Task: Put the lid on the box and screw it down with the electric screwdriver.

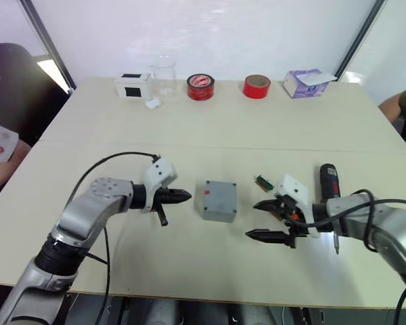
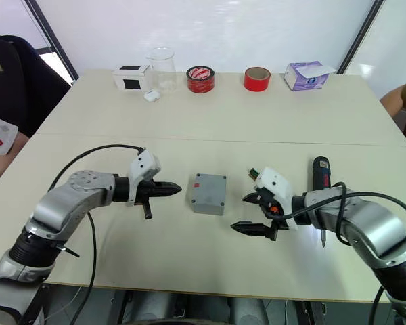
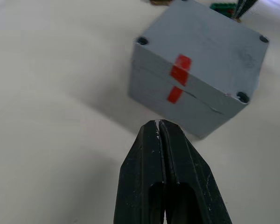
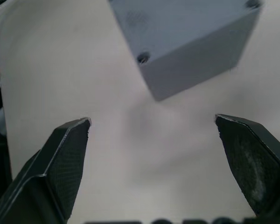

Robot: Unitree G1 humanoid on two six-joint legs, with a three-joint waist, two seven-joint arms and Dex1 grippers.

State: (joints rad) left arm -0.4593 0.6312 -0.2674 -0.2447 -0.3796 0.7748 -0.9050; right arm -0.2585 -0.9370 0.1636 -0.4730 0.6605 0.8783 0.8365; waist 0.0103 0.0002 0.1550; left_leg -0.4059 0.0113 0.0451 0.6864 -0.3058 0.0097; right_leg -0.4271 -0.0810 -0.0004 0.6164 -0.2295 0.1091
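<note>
I expect the black electric screwdriver (image 1: 329,181) to shine from its nose when I carry it back from the box, because a white glow (image 1: 320,245) spreads beside the metal bit.
The grey box (image 1: 220,202) stands mid-table with the lid (image 3: 210,46) seated on top; a thin seam and two red marks (image 3: 178,79) line up on its side. My left gripper (image 1: 183,197) is shut and empty, its tips pointing at the box's left side from a short gap away. My right gripper (image 1: 252,219) is open just right of the box, touching nothing. In the right wrist view a corner of the box (image 4: 186,42) lies beyond the spread fingers. The black electric screwdriver (image 1: 329,181) lies on the table behind my right forearm.
A small green circuit board (image 1: 263,181) lies just behind the right gripper. Along the far edge stand a white box with a black square (image 1: 132,85), a clear beaker (image 1: 164,73), two red tape rolls (image 1: 200,87), and a tissue box (image 1: 306,82). People sit at both table ends.
</note>
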